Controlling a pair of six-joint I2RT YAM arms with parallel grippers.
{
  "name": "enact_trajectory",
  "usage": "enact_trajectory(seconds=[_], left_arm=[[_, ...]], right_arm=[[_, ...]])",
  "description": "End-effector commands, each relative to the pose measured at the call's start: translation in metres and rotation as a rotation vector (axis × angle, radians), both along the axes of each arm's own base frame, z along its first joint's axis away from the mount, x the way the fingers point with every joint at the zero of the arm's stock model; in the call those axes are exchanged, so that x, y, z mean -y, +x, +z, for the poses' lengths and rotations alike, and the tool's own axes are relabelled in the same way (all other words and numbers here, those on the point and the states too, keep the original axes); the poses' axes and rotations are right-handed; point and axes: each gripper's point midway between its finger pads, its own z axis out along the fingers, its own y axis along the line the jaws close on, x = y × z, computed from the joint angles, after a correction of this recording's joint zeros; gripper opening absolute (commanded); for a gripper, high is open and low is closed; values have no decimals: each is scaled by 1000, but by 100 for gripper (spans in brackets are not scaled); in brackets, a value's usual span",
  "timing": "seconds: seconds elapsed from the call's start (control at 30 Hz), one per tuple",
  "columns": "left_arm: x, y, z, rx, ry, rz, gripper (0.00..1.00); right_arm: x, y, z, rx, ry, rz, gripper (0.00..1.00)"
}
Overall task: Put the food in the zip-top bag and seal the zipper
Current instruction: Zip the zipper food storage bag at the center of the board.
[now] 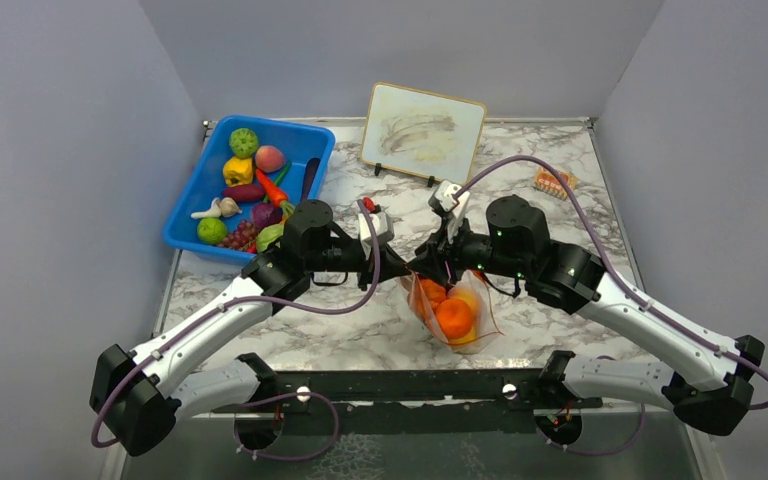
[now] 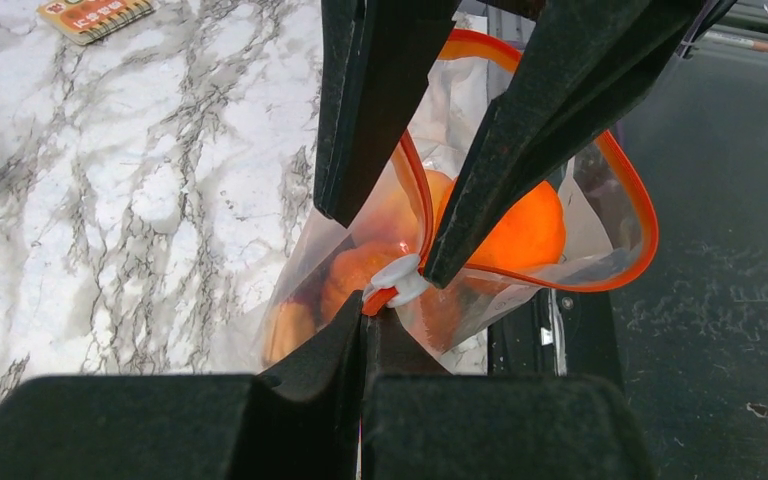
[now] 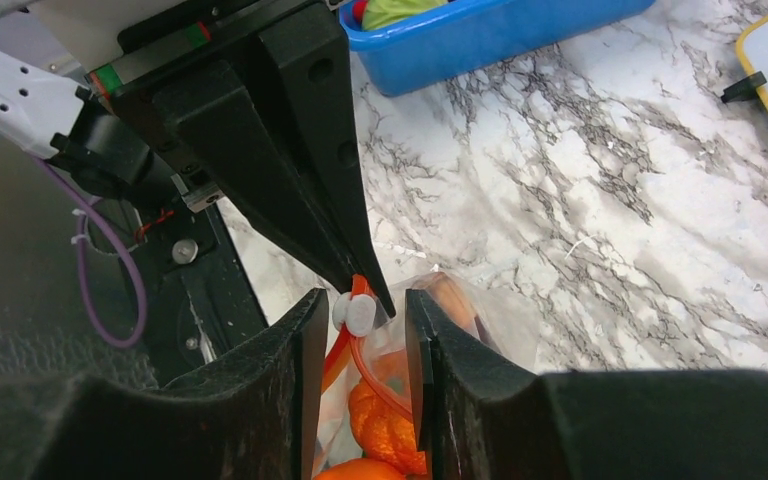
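Observation:
The robot's left gripper has only the very end of the bag's zipper strip (image 2: 376, 301), so next the right gripper clamps the white slider (image 2: 399, 278) while the left gripper takes a deeper grip.
The clear zip-top bag (image 1: 468, 300) hangs between my two grippers above the near table edge, with small orange pumpkins (image 1: 453, 316) inside. Its orange-red zipper (image 2: 640, 215) gapes in a wide loop. My left gripper (image 2: 365, 312) is shut on the end of the zipper strip, just behind the white slider (image 2: 400, 275). My right gripper (image 3: 365, 297) is open, with one finger on each side of the slider (image 3: 353, 313) and the strip. The pumpkins (image 3: 385, 420) show below it. In the top view the left gripper (image 1: 403, 268) and right gripper (image 1: 422, 268) meet tip to tip. More food (image 1: 250, 185) lies in the blue bin.
The blue bin (image 1: 185, 235) stands at the far left and shows in the right wrist view (image 3: 480, 35). A framed white board (image 1: 423, 128) stands at the back. A small orange spiral notebook (image 1: 554, 181) lies at the far right. The black base rail (image 1: 410, 385) runs along the near edge, in front of the bag.

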Motion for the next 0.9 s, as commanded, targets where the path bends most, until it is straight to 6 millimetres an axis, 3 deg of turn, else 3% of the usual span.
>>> enact_trajectory(seconds=[0.0, 0.33, 0.5, 0.6, 0.87], left_arm=[[3, 7, 24, 26, -47, 20, 0], [3, 11, 24, 15, -47, 41, 0], [2, 11, 26, 11, -47, 55, 0], [0, 11, 29, 15, -48, 58, 0], [-10, 7, 27, 61, -7, 6, 0]], right_arm=[[-4, -2, -9, 31, -39, 42, 35], [-3, -2, -22, 23, -78, 44, 33], [0, 4, -18, 73, -79, 14, 21], [3, 6, -14, 120, -79, 7, 3], [9, -7, -11, 185, -80, 92, 1]])
